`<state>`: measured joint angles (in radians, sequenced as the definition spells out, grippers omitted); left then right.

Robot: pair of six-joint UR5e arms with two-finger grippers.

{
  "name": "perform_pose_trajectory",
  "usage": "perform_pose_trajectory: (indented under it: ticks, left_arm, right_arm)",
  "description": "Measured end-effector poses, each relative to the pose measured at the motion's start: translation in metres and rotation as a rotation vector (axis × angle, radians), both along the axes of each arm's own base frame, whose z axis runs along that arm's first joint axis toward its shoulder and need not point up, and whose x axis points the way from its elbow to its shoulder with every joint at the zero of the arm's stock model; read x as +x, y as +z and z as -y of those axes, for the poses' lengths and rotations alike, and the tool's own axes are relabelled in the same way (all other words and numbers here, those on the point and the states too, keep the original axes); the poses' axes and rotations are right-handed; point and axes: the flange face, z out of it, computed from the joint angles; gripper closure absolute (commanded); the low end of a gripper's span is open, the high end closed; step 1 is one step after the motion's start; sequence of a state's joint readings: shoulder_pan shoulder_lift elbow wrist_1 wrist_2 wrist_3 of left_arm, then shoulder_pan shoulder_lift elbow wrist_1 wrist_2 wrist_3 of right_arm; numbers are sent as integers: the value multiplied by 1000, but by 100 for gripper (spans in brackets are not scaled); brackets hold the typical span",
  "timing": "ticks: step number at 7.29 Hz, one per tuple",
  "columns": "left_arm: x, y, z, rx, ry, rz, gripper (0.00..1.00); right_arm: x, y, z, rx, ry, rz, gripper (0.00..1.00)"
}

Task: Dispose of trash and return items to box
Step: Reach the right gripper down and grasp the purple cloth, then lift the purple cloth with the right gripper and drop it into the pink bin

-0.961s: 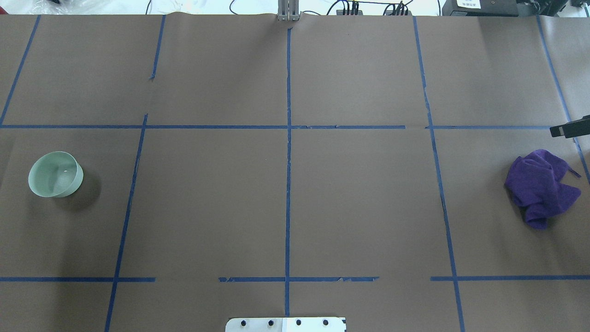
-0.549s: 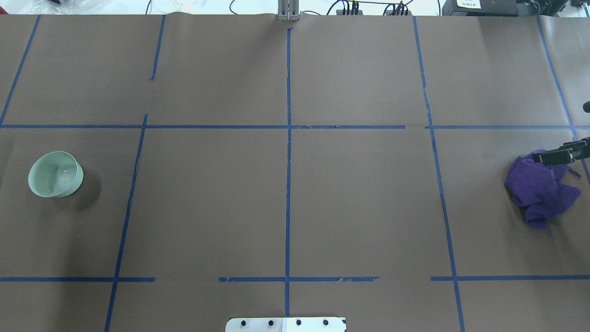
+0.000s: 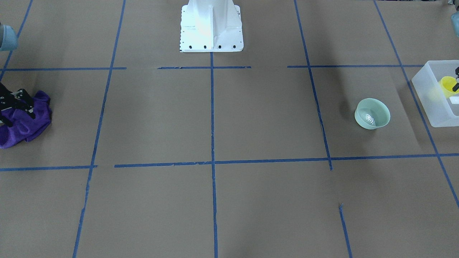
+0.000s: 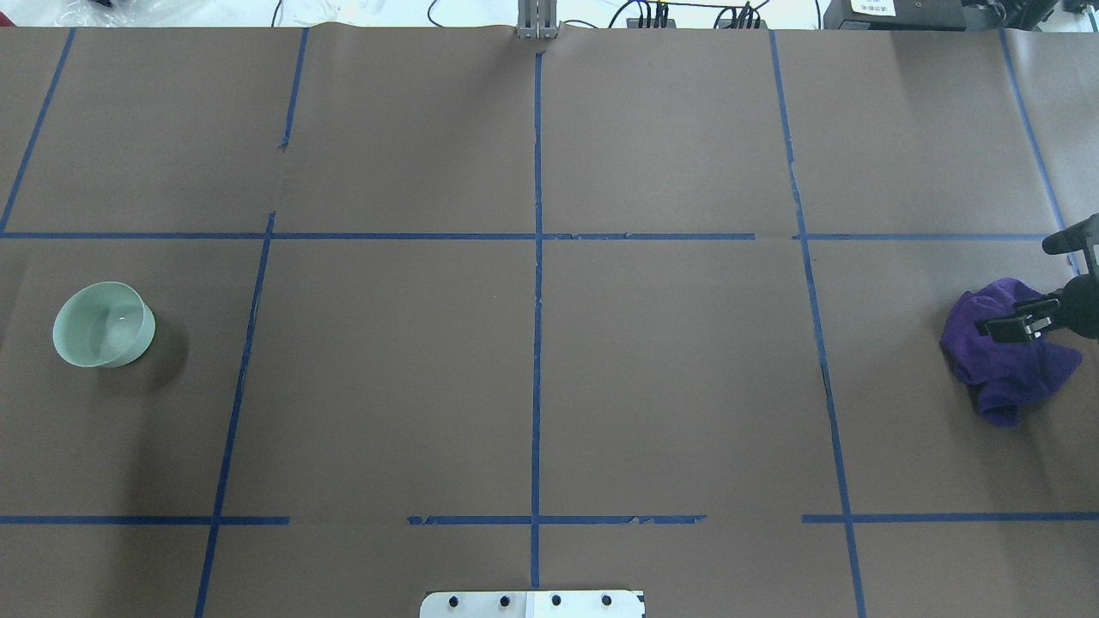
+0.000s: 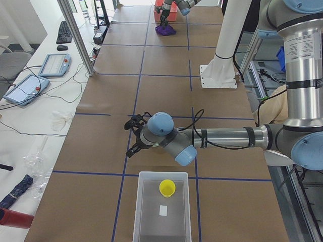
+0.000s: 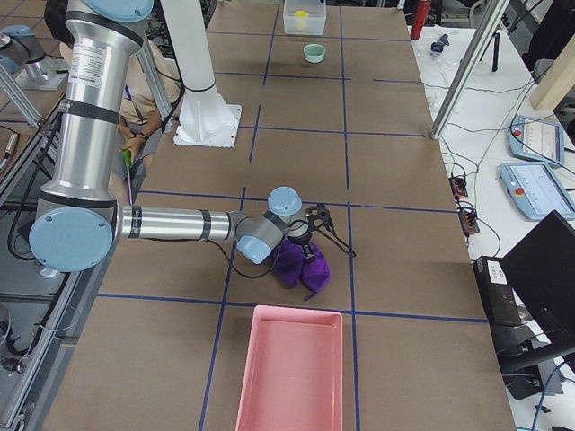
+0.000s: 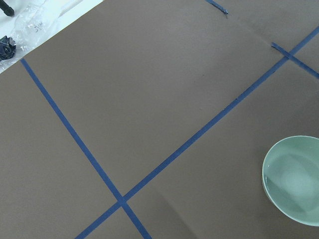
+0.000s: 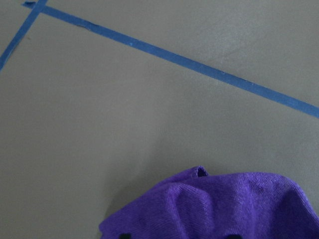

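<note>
The purple cloth point(image 3: 31, 124) will gather into a bundle with its ends hanging down when I raise it, because loose folds point(image 3: 42, 105) reach past my right gripper's fingers.
The mint-green bowl point(image 4: 103, 324) stands upright and empty on the table's left side; it also shows in the front view point(image 3: 372, 113) and the left wrist view point(image 7: 294, 179). The yellow cup point(image 3: 448, 86) sits inside the translucent box point(image 3: 430, 104) beyond the bowl, and both show in the left view: the cup point(image 5: 167, 188), the box point(image 5: 146, 212). My left gripper point(image 5: 132, 136) hovers near the box, open. My right gripper point(image 4: 1030, 287) is open, its fingers straddling a crumpled purple cloth point(image 4: 1004, 360).
A pink tray point(image 6: 287, 368) lies past the purple cloth point(image 6: 301, 265) at the table's right end. Blue tape lines grid the brown table cover. The robot's white base point(image 3: 211, 25) stands at the near middle edge.
My right gripper has come in from the right edge and moved toward me, down over the purple cloth. The bowl has not moved.
</note>
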<state>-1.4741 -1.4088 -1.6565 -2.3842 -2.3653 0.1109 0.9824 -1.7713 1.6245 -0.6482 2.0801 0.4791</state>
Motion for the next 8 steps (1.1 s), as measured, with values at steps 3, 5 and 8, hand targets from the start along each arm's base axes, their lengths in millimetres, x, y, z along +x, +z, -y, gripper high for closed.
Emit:
perform_pose_trajectory:
  ticks: [3, 5, 8]
  left_arm:
    - [0, -2, 1, -10, -9, -10, 0]
    - [0, -1, 1, -14, -8, -11, 0]
    - [1, -5, 6, -39, -34, -29, 0]
  right_arm:
    - [0, -2, 1, 43, -45, -11, 100]
    - [17, -18, 8, 45, -52, 4, 100]
    - [114, -115, 40, 46, -102, -140, 100]
